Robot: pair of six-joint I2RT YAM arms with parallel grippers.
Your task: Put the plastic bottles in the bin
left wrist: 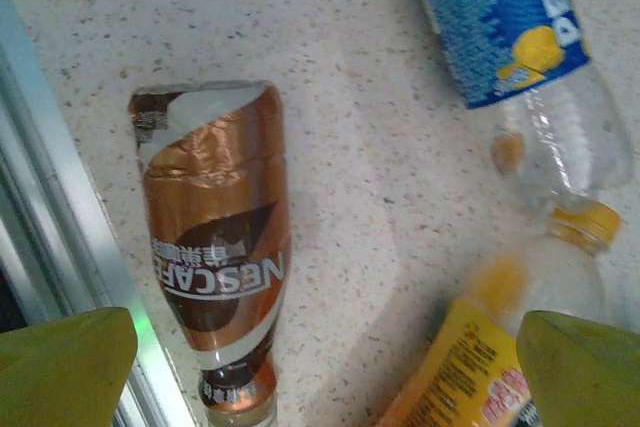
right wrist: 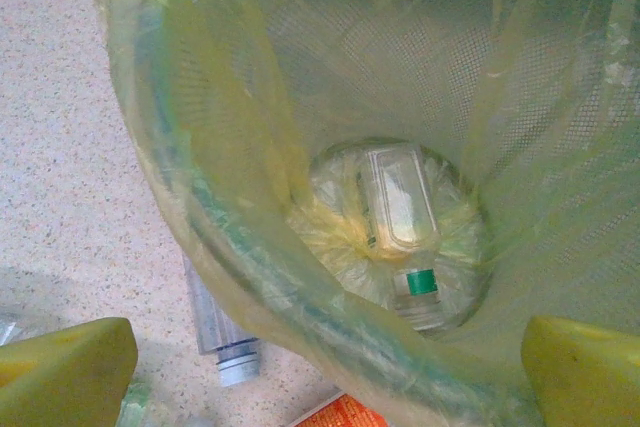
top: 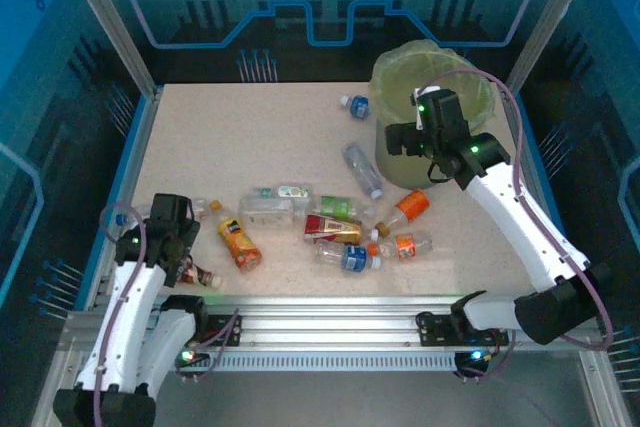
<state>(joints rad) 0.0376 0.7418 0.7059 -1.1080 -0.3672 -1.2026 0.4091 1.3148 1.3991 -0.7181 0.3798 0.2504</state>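
My left gripper should keep going down and close across the brown coffee bottle's body (left wrist: 217,202), as there is open space (left wrist: 350,302) between that bottle and the yellow-labelled bottle.
Several plastic bottles lie across the middle of the table, among them a yellow-labelled one (top: 238,242), a red-labelled one (top: 333,230) and an orange one (top: 405,209). My left gripper (top: 183,247) hovers open at the front left. Below it lie a brown coffee bottle (left wrist: 215,237), a blue-labelled clear bottle (left wrist: 510,27) and the yellow-labelled bottle (left wrist: 460,367); its jaws touch none of them. My right gripper (top: 425,119) hangs open over the bin (top: 430,97), which is lined with a yellow-green bag. A clear bottle with a green cap (right wrist: 400,207) lies on the bin's bottom.
A blue-capped bottle (top: 355,105) lies just left of the bin, and a clear one (right wrist: 220,337) lies against its base. The table's metal rail (left wrist: 60,247) runs close beside the brown bottle. The back left of the table (top: 230,137) is bare.
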